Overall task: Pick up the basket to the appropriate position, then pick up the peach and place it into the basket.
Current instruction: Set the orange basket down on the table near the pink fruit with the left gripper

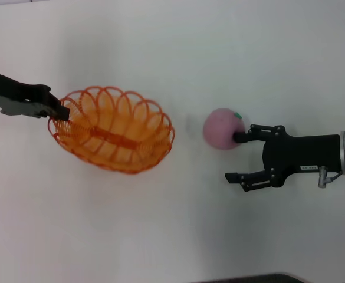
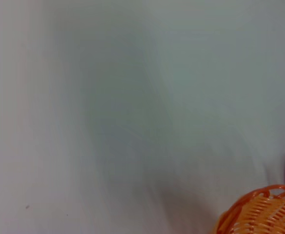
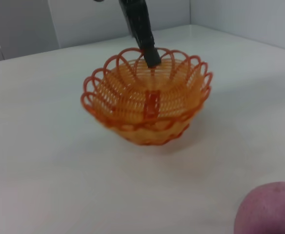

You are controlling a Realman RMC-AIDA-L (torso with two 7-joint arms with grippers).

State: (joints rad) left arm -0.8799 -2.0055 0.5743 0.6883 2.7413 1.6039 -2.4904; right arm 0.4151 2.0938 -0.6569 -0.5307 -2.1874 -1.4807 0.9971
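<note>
The basket's loose end (image 1: 159, 152) slants toward the near side, so my left gripper should turn the basket straight and place it beside the peach before releasing its rim.
The orange wire-loop basket (image 1: 116, 130) is left of centre, held up above the white table. My left gripper (image 1: 59, 112) is shut on its left rim; the right wrist view shows this gripper (image 3: 151, 52) clamped on the basket's (image 3: 147, 102) far rim. The pink peach (image 1: 222, 128) with its green leaf mark lies right of the basket, apart from it. My right gripper (image 1: 234, 157) is open just right of the peach, its upper fingertip (image 1: 240, 138) against the peach's side and the lower finger in front of it. The peach also shows in the right wrist view (image 3: 271, 209). A part of the basket shows in the left wrist view (image 2: 264, 214).
The white table (image 1: 172, 53) spreads around both things. A dark edge (image 1: 260, 278) shows at the near side of the table. Grey wall panels (image 3: 25, 24) stand beyond the table's far side in the right wrist view.
</note>
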